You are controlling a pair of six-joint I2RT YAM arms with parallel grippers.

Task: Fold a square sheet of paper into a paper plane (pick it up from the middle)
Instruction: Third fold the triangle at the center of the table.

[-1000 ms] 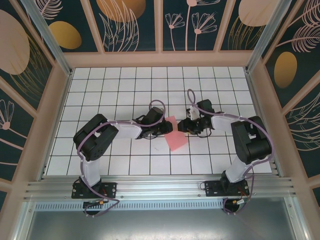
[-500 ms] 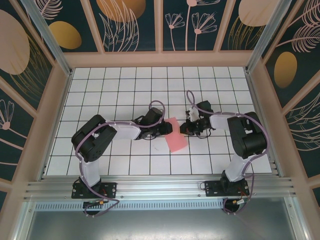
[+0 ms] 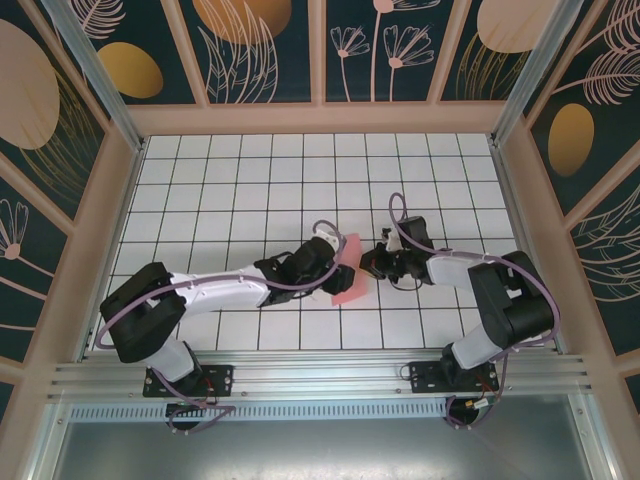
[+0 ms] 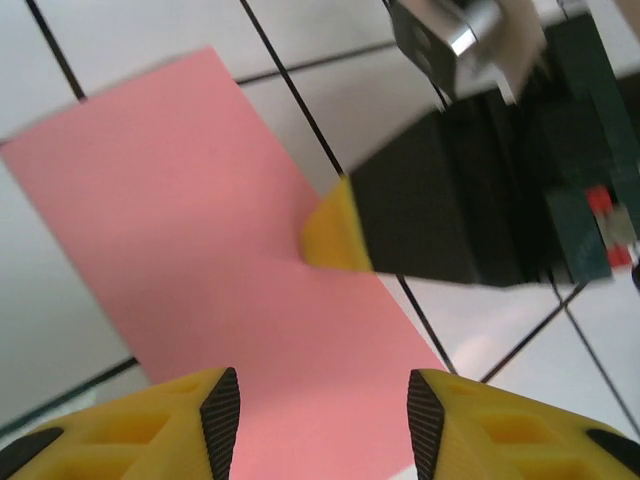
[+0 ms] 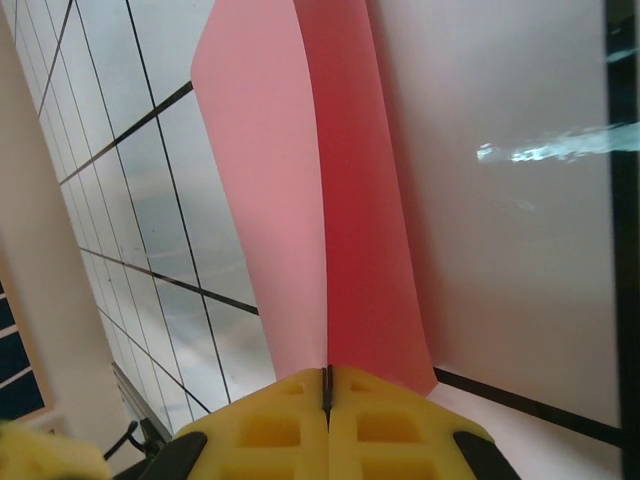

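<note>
The robot's right gripper is pinching only the middle of the sheet's edge [image 3: 361, 267] and the near corner of that edge is loose, so next the left gripper takes the edge by that corner.
The square sheet of paper [image 3: 349, 272] is salmon-pink and lies folded into a narrow strip near the middle of the tiled table. My left gripper [image 3: 336, 268] hovers over its left part. In the left wrist view the left gripper [image 4: 322, 418] stands open, the pink paper [image 4: 190, 220] spread beneath the gap. My right gripper [image 3: 366, 264] meets the paper's right edge, its yellow fingertip [image 4: 330, 232] touching the sheet. In the right wrist view the right gripper [image 5: 327, 385] is shut, pinching the paper [image 5: 300, 190], which rises from the jaw line as two layers.
The white grid table [image 3: 230, 190] is ringed by a pale wooden frame [image 3: 320, 118] with dark patterned panels. A metal rail [image 3: 320, 378] runs along the near edge by the arm bases. Cables loop over both wrists close to the paper.
My left arm has stretched up and out to the right and its jaws have widened over the paper. The right gripper has shut on the paper's right edge.
</note>
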